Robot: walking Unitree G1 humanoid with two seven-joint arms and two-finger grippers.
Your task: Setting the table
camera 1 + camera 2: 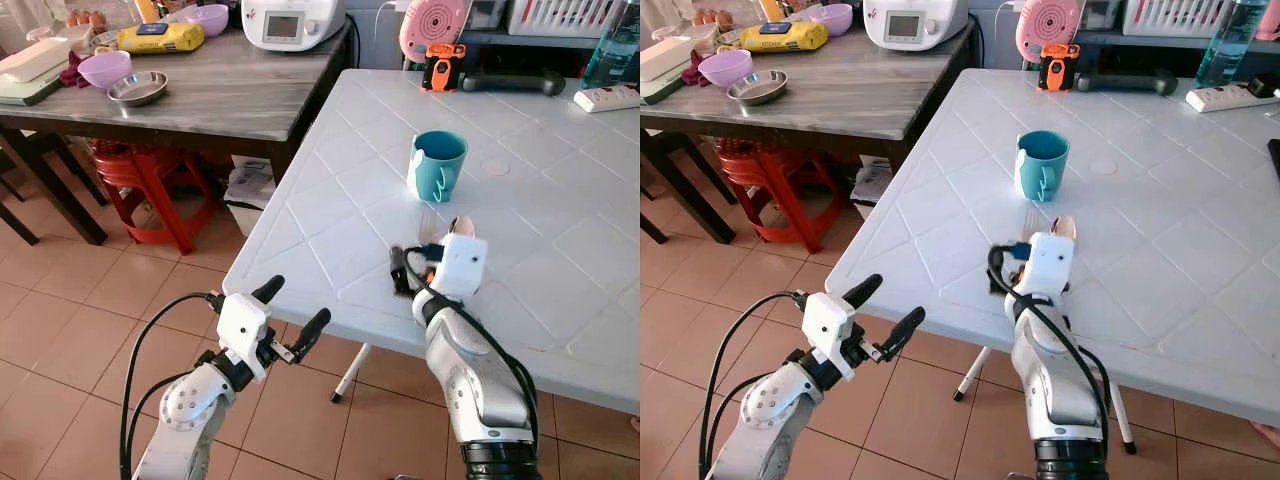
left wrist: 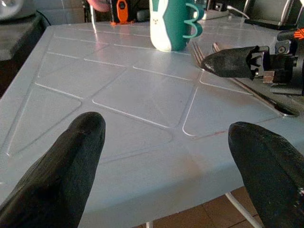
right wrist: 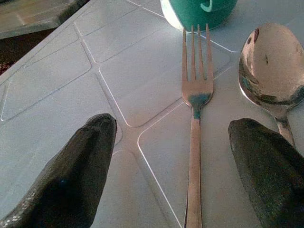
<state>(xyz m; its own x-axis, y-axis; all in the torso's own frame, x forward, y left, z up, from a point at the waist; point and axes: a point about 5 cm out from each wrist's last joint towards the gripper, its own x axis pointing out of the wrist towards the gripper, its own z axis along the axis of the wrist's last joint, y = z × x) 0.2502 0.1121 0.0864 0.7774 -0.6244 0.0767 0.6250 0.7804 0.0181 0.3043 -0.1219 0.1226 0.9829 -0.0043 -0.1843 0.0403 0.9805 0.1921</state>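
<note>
The metal fork (image 3: 197, 92) will roll onto its edge when the robot squeezes and lifts, because the flat handle (image 3: 194, 175) lies broad side up between the robot's fingers.
A teal mug (image 1: 437, 165) with a white rabbit print stands on the white plastic table (image 1: 520, 190). Just in front of it lie a metal fork (image 3: 194, 109) and a spoon (image 3: 270, 66), side by side, with their heads towards the mug. My right gripper (image 3: 178, 161) rests low over the table, open. The fork handle runs between its two black fingers (image 3: 90, 171), and the spoon sits by the other one. My left gripper (image 1: 290, 310) hangs open in the air just off the table's near edge, holding nothing.
A dark wooden table (image 1: 230, 95) at the back left carries purple bowls (image 1: 104, 68), a steel dish (image 1: 137, 88) and a white cooker (image 1: 292, 22). A red stool (image 1: 150, 180) stands under it. An orange device (image 1: 442, 66), a power strip (image 1: 606, 98) and a bottle (image 1: 612, 45) line the white table's far side.
</note>
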